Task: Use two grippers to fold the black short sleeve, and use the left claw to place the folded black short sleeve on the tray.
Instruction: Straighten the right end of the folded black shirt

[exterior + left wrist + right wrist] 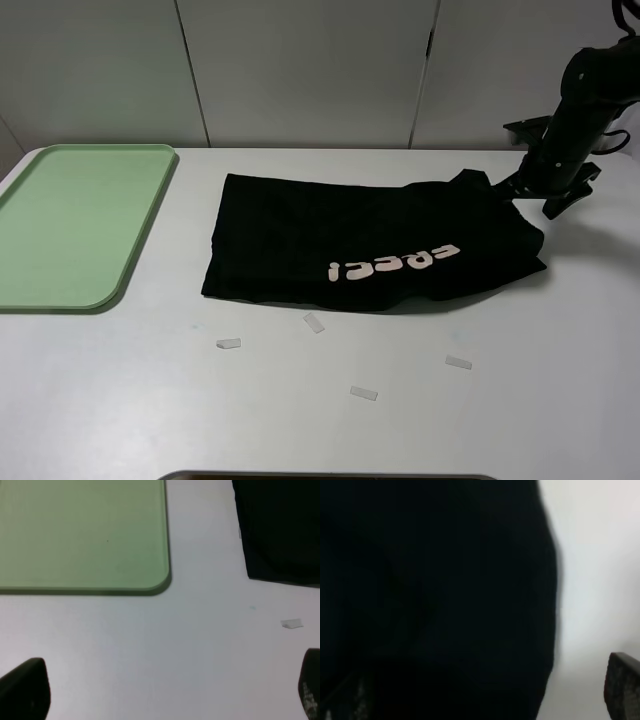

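Observation:
My right gripper should go down next until its fingers close on the cloth there point(492, 685), because they are open on both sides of the edge of the black short sleeve point(551, 662).
The black short sleeve point(370, 240) lies flat on the white table, folded to a wide band, pink lettering up. Its edge shows in the left wrist view point(280, 530) and it fills the right wrist view point(435, 595). The green tray point(70, 220) sits at the left, bare; its corner shows in the left wrist view point(100, 540). My right gripper point(515, 190) is at the shirt's far right corner, jaws wide apart over the cloth point(480, 695). My left gripper point(167, 690) is open and holds nothing, above bare table near the tray's corner. It is outside the exterior view.
Several small white tape pieces lie on the table in front of the shirt, such as one point(228, 343) also seen in the left wrist view point(291, 624). A white wall stands behind the table.

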Robot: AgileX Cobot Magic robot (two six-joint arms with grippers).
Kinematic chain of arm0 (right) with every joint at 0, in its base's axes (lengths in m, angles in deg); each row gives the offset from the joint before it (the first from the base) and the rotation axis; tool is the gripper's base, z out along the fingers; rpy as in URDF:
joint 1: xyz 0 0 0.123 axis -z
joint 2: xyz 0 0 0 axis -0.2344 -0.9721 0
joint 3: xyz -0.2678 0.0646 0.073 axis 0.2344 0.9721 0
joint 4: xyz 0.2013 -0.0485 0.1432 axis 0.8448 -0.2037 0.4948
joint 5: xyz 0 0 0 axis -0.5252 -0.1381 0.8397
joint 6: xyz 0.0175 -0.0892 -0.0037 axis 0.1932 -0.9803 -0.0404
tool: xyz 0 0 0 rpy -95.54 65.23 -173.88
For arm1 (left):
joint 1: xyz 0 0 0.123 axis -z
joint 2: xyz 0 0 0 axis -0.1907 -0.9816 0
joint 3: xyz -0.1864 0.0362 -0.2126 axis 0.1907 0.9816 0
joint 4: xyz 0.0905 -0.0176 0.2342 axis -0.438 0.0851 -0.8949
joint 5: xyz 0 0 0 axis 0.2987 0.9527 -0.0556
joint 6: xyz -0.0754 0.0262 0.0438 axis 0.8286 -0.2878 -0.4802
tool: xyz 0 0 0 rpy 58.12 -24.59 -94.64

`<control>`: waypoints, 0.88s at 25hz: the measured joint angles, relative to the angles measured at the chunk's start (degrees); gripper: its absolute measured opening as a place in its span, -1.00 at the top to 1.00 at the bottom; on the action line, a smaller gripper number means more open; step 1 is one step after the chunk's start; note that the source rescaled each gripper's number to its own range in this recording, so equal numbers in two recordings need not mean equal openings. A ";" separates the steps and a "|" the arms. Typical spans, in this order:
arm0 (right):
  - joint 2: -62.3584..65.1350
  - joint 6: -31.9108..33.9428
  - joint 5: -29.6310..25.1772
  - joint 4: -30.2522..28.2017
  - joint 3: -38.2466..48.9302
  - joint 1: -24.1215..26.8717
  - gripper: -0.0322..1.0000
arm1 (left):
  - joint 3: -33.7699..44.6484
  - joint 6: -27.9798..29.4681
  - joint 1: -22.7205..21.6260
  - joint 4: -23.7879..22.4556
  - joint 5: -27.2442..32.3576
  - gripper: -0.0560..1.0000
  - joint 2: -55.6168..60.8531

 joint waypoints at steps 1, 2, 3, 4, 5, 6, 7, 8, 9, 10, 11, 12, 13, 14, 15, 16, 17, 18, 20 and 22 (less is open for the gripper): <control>-0.63 -0.15 0.45 0.06 0.00 0.01 -1.00 | 0.00 0.00 0.00 0.00 0.00 -1.00 0.00; -1.07 -0.41 0.69 0.06 0.00 0.28 -1.00 | 0.00 0.00 0.00 0.00 0.00 -1.00 0.00; -1.60 -0.73 0.89 0.18 0.00 0.52 -1.00 | 0.00 0.00 0.00 0.00 0.00 -1.00 0.00; -1.98 -0.86 1.07 0.31 0.00 0.88 -1.00 | 0.00 0.00 0.00 0.00 0.00 -1.00 0.00; -2.36 -1.05 1.08 0.45 -0.11 1.27 -1.00 | 0.00 0.00 0.00 0.00 0.00 -1.00 0.00; -2.69 -1.11 1.21 0.56 -0.17 1.60 -1.00 | 0.00 0.00 0.00 0.00 0.00 -1.00 0.00; -2.88 -1.17 1.21 0.95 -0.22 1.99 -1.00 | 0.00 0.00 0.00 0.00 0.00 -1.00 0.00; -2.96 -1.30 1.15 0.95 -0.26 2.34 -1.00 | 0.00 0.00 0.00 0.00 0.00 -1.00 0.00; -2.99 -1.57 1.21 1.40 -0.26 2.61 -1.00 | 0.00 0.00 0.00 0.00 0.00 -1.00 0.00; -3.08 -1.86 1.21 1.81 -0.26 2.71 -1.00 | 0.00 0.00 0.00 0.00 0.00 -1.00 0.00; -3.30 -2.26 1.21 2.13 -0.29 2.86 -1.00 | 0.00 0.00 0.00 0.00 0.00 -1.00 0.00; -3.48 -2.79 1.16 2.42 -0.48 3.10 -1.00 | 0.00 0.00 0.00 0.00 0.00 -1.00 0.00; -3.68 -3.03 1.11 2.92 -0.54 3.23 -1.00 | 0.00 0.00 0.00 0.00 0.00 -1.00 0.00; -3.90 -3.19 0.96 3.54 -0.65 3.32 -1.00 | 0.00 0.00 0.00 0.00 0.00 -1.00 0.00; -4.15 -3.31 0.82 3.98 -0.72 3.46 -1.00 | 0.00 0.00 0.00 0.00 0.00 -1.00 0.00; -4.24 -3.56 0.76 4.24 -0.76 3.52 -1.00 | 0.00 0.00 0.00 0.00 0.00 -1.00 0.00; -4.36 -3.77 0.70 4.37 -0.88 3.52 -1.00 | 0.00 0.00 0.00 0.00 0.00 -1.00 0.00; -4.43 -3.97 0.63 4.50 -0.92 3.52 -0.96 | 0.00 0.00 0.00 0.00 0.00 -1.00 0.00; -4.49 -4.58 0.63 4.83 -0.92 3.52 -0.79 | 0.00 0.00 0.00 0.00 0.00 -1.00 0.00; -4.54 -4.99 0.80 5.26 -0.92 3.52 -0.49 | 0.00 0.00 0.00 0.00 0.00 -1.00 0.00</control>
